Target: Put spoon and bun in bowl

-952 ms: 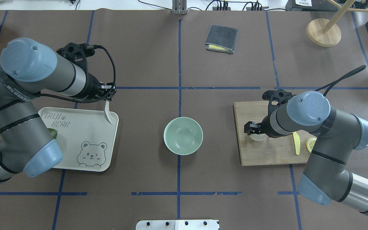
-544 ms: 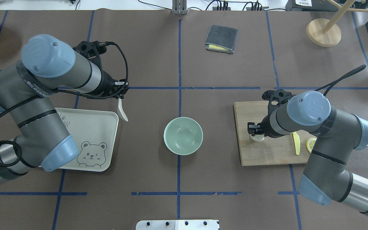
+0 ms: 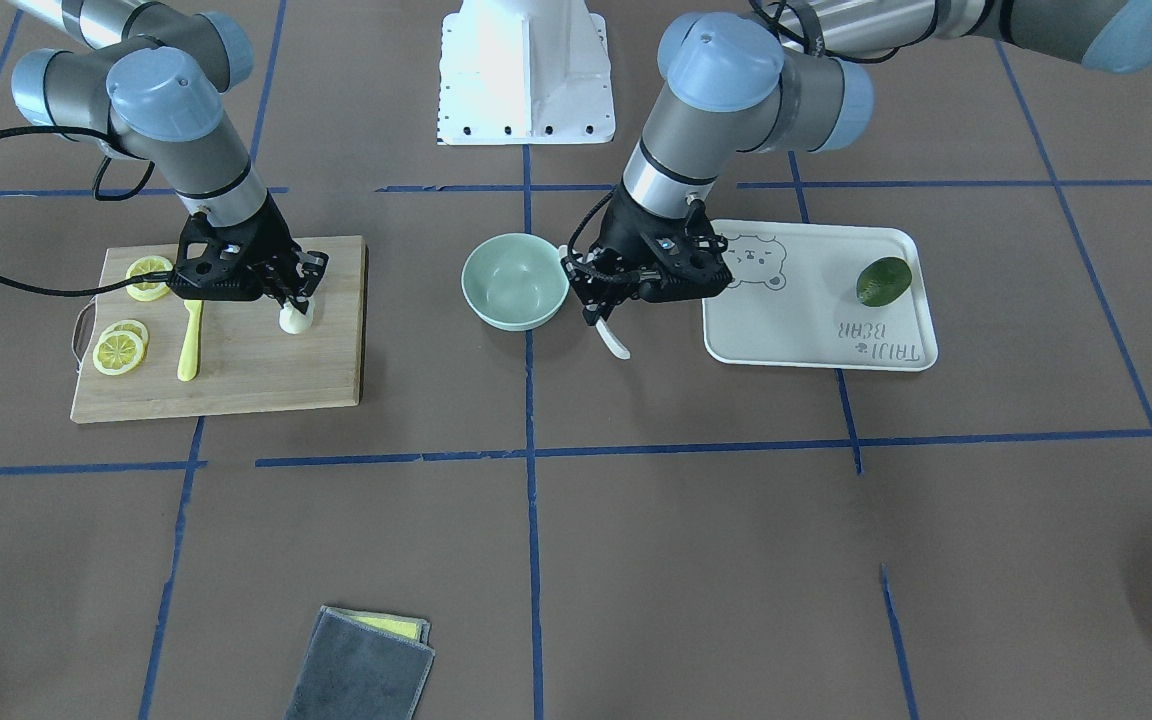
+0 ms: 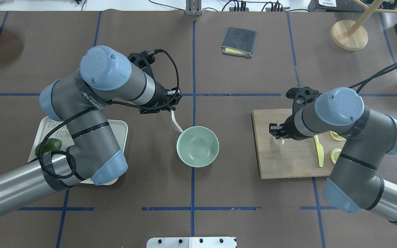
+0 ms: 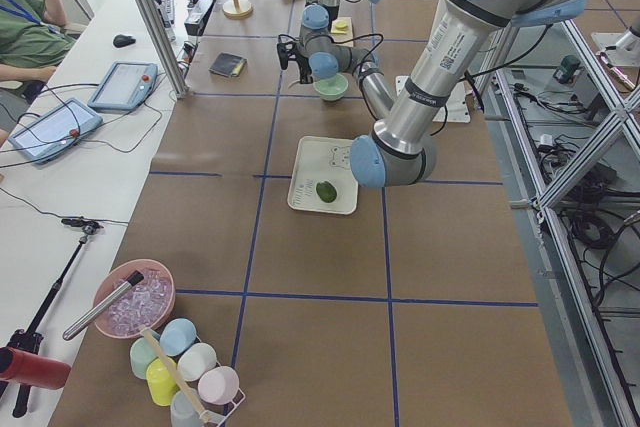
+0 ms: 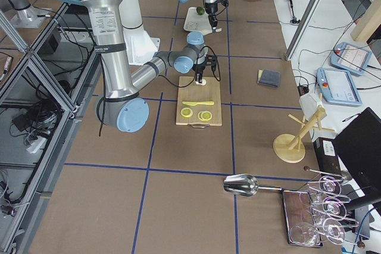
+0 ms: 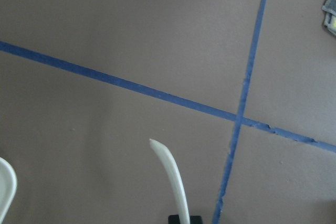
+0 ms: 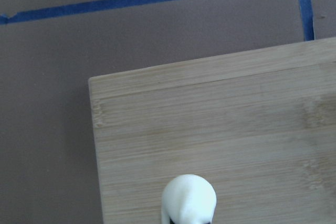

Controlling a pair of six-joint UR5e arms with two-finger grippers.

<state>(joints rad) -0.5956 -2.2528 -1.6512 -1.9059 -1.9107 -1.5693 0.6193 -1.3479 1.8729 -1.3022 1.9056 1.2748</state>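
The spoon is in my left gripper close beside the small bowl, so I should put it inside and move away before my right gripper brings the bun.
The mint-green bowl [image 4: 197, 159] stands empty at the table's middle, and shows in the front view [image 3: 496, 306]. My left gripper [image 4: 173, 107] is shut on the handle of the off-white spoon [image 4: 176, 124], which hangs scoop-down just outside the bowl's far left rim. The spoon also shows in the front view [image 3: 615, 340] and the left wrist view [image 7: 172, 178]. My right gripper [image 4: 278, 136] is shut on the white bun [image 4: 280, 141] just over the wooden cutting board [image 4: 288, 165]. The bun also shows in the front view [image 3: 296, 319] and the right wrist view [image 8: 189, 199].
A yellow plastic knife [image 4: 319, 150] and lemon slices [image 4: 335, 155] lie on the board. The beige bear-print tray [image 4: 120, 131] with a green fruit [image 4: 48, 145] lies under my left arm. A grey cloth [image 4: 238, 41] and a wooden stand [image 4: 349, 34] are at the far side.
My left arm has swung right, carrying the spoon from over the tray to the bowl's rim. My right gripper has closed on the bun and shifted slightly.
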